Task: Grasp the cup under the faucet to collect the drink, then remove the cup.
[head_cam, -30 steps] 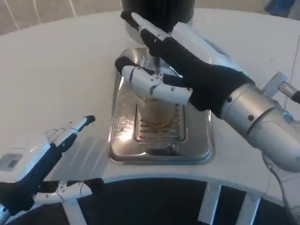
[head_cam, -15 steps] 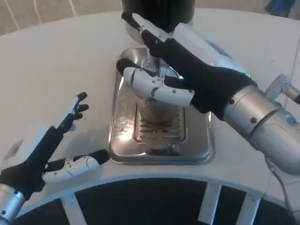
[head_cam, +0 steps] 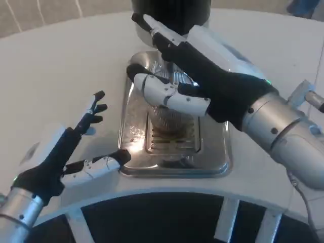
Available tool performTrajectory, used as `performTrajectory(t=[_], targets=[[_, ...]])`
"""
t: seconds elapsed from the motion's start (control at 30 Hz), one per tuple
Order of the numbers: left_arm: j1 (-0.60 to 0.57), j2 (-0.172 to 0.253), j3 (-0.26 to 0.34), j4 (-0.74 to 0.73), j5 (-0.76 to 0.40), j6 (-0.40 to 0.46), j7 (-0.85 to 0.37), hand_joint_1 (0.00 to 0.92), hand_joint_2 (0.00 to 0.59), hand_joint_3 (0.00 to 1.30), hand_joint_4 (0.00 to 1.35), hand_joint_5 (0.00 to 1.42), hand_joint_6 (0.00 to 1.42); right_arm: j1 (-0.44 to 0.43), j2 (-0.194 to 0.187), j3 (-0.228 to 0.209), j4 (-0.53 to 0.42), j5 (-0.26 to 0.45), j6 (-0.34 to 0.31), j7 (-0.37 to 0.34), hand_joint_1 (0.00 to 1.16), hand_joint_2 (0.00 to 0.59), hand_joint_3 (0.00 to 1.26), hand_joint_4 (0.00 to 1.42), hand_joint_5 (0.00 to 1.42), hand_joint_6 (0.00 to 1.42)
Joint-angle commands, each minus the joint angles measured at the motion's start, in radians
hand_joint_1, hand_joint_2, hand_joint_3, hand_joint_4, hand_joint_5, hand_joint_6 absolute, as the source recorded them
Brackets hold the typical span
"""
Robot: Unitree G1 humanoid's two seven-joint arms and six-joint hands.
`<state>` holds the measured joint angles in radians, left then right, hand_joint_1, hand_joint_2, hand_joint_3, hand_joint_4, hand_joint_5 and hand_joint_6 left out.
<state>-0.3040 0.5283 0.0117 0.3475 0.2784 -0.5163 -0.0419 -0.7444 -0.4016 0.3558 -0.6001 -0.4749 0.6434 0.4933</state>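
I see that the clear ribbed cup [head_cam: 168, 117] looks darker toward its base [head_cam: 170, 130], so I should expect a dark drink to fill only its lower part when I pick it up.
A clear ribbed cup [head_cam: 169, 117] stands on the grate of the steel drip tray [head_cam: 174, 164], beneath the black dispenser [head_cam: 169, 11]. My right hand [head_cam: 195, 76] reaches in from the right to the dispenser's faucet, above the cup, hiding much of the cup's upper part. My left hand [head_cam: 71, 147] hovers over the table to the left of the tray, fingers spread and holding nothing, its thumb near the tray's front-left corner.
The white table [head_cam: 55, 66] stretches to the left and behind. A dark curved band [head_cam: 152, 212] with white struts runs along the near edge. The right forearm [head_cam: 283, 136] crosses the right side.
My left hand has moved right toward the tray, fingers still open. The right hand stays at the dispenser's faucet.
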Motion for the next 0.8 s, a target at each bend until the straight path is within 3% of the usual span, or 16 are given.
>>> performTrajectory(t=[0.03,0.8], targets=[[-0.031,-0.023,-0.019,0.034,0.013,0.003,0.001,0.183,0.026,0.0,0.0,0.17,0.26,0.019,0.01,0.025,-0.023,0.02,-0.006,0.048,0.17,0.461,0.0,0.0,0.0,0.0],[-0.178,-0.064,-0.057,0.2,0.055,-0.021,0.03,0.187,0.034,0.0,0.0,0.2,0.27,0.021,0.008,-0.002,-0.016,0.019,0.001,0.066,0.2,0.46,0.0,0.0,0.0,0.0]])
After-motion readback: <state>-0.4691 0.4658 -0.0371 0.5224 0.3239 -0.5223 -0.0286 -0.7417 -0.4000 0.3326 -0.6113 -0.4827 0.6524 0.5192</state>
